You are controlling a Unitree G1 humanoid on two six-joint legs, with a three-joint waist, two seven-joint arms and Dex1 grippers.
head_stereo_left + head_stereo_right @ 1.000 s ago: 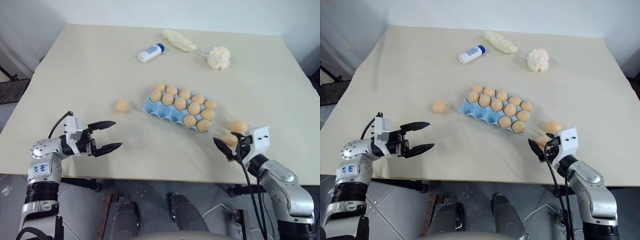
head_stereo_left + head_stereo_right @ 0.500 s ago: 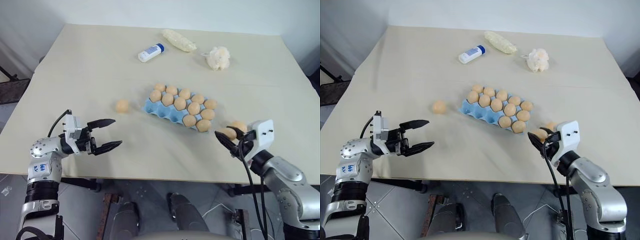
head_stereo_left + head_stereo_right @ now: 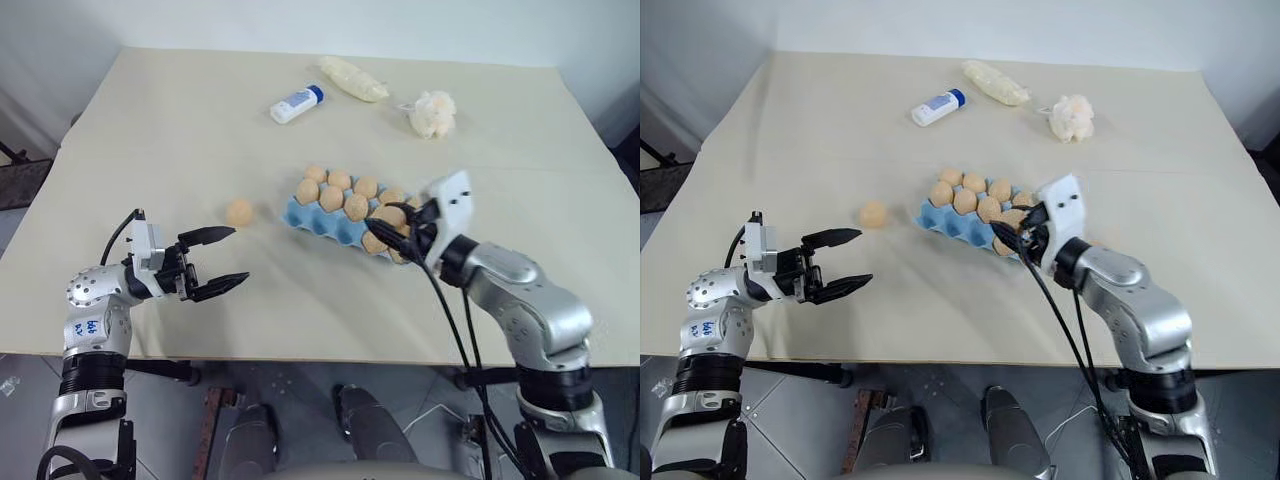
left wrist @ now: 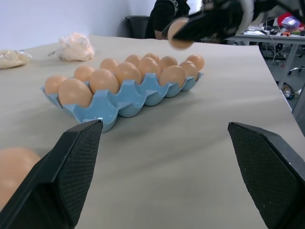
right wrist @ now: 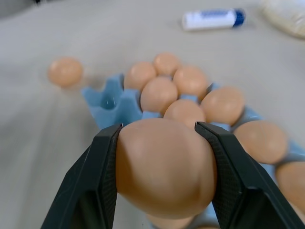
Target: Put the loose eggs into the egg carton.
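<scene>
The held egg (image 4: 177, 33) hangs clear above the carton's filled cups, so my right gripper should keep going toward the empty cup (image 3: 349, 232) beside them and let go of the egg inside it.
The light blue egg carton (image 3: 304, 214) lies mid-table, most of its cups filled with tan eggs and bare cups at its near left corner (image 5: 108, 104). My right gripper (image 3: 384, 227) is shut on one loose egg (image 5: 164, 167), held just above the carton's near right part. From the left wrist view that egg (image 4: 179, 36) hangs in the air over the far end of the carton. A second loose egg (image 3: 239, 211) rests on the table just left of the carton. My left gripper (image 3: 221, 258) stands open and empty, nearer the table's front edge than that egg.
At the back of the table lie a white bottle with a blue cap (image 3: 294, 103), a pale wrapped bundle (image 3: 356, 80) and a cream puff ball (image 3: 432, 113). The table's front edge runs close under both arms.
My right gripper shut on an egg at the table's front right, lifted it and carried it left to above the carton. The left gripper has risen slightly, still open.
</scene>
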